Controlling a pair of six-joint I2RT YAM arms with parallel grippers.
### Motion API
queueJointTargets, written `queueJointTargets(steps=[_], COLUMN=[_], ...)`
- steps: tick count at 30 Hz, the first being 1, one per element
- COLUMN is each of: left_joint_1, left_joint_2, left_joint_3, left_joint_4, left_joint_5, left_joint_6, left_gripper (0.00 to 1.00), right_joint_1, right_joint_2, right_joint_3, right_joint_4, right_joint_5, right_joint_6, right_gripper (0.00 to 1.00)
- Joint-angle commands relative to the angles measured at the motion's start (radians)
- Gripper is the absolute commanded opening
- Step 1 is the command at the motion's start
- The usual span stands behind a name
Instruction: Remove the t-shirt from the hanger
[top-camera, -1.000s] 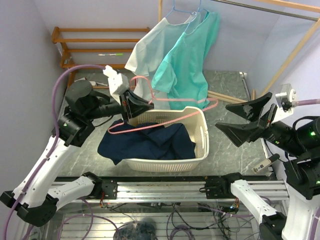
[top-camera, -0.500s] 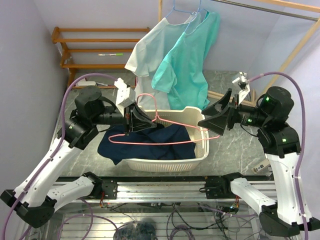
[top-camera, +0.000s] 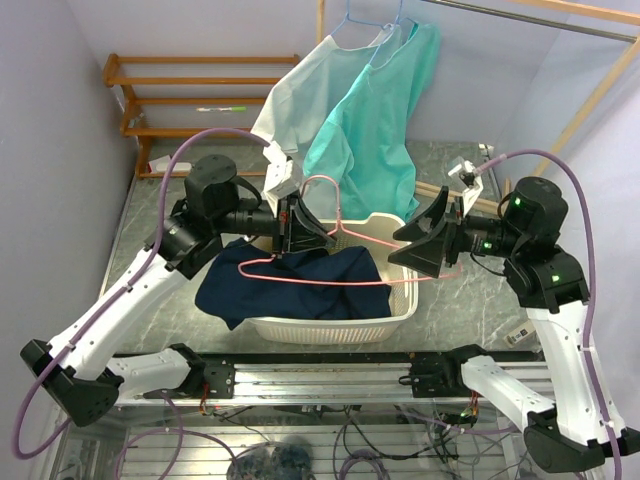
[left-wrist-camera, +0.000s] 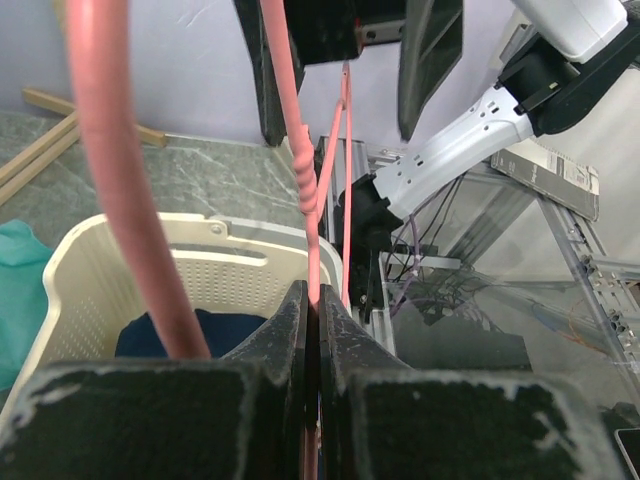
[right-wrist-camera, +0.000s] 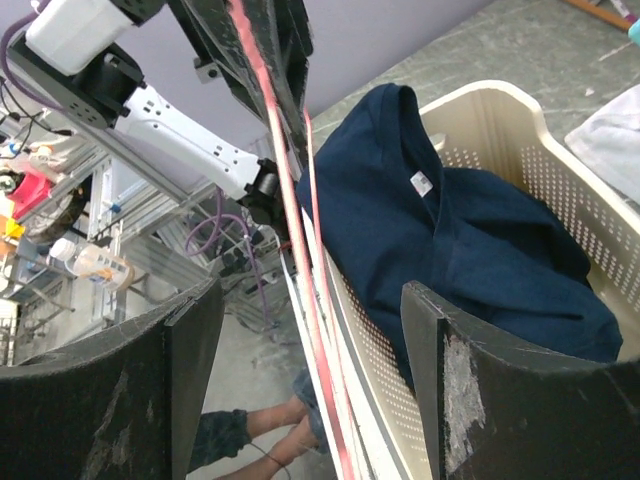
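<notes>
My right gripper should take the pink hanger's far end from my left gripper and hang the hanger up, because the bar's free part (top-camera: 530, 19) is on my right gripper's side.
My left gripper (top-camera: 303, 232) is shut on a bare pink hanger (top-camera: 322, 283) near its neck and holds it over the white basket (top-camera: 330, 328). The left wrist view shows the pink wire (left-wrist-camera: 300, 150) pinched between the closed jaws (left-wrist-camera: 313, 300). The navy t-shirt (top-camera: 300, 285) lies off the hanger in the basket, partly draped over its left rim. My right gripper (top-camera: 428, 240) is open, with its fingers on either side of the hanger's right end. The right wrist view shows the wire (right-wrist-camera: 300, 260) passing between the spread jaws (right-wrist-camera: 312, 300), with the shirt (right-wrist-camera: 450, 230) beyond.
A white shirt (top-camera: 292, 100) and a teal shirt (top-camera: 378, 120) hang on hangers from the rail at the back. A wooden rack (top-camera: 180, 95) stands at the back left. The basket wall (right-wrist-camera: 500, 130) is just below my right gripper.
My left gripper has carried the hanger to the right, over the basket. My right arm has swung in from the right, and its open jaws now straddle the hanger's right end.
</notes>
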Motion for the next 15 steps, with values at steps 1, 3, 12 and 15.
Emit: queueJointTargets(steps=[1,3,12,15], left_joint_1=[-0.036,-0.049,-0.06,-0.061], left_joint_2=[0.013,0.017,-0.003,-0.036], left_joint_3=[0.059,0.067,0.077,0.092], left_joint_4=[0.076,0.071,0.017,-0.023], left_joint_5=[-0.029,-0.048,-0.2,-0.308], left_joint_6=[-0.017,-0.012,0.004,0.021], left_gripper=[0.07,0.07,0.24,0.4], right_joint_1=[0.03,0.045,0.057,0.056], right_joint_2=[0.009,0.014,-0.002,-0.007], right_joint_3=[-0.035,-0.046,0.023,0.054], right_joint_4=[0.006,0.002,-0.087,-0.119], right_joint_5=[0.019,0.025,0.19,0.256], right_joint_6=[-0.024,-0.035,-0.083,-0.098], right_gripper=[0.7,0.56,0.0,0.0])
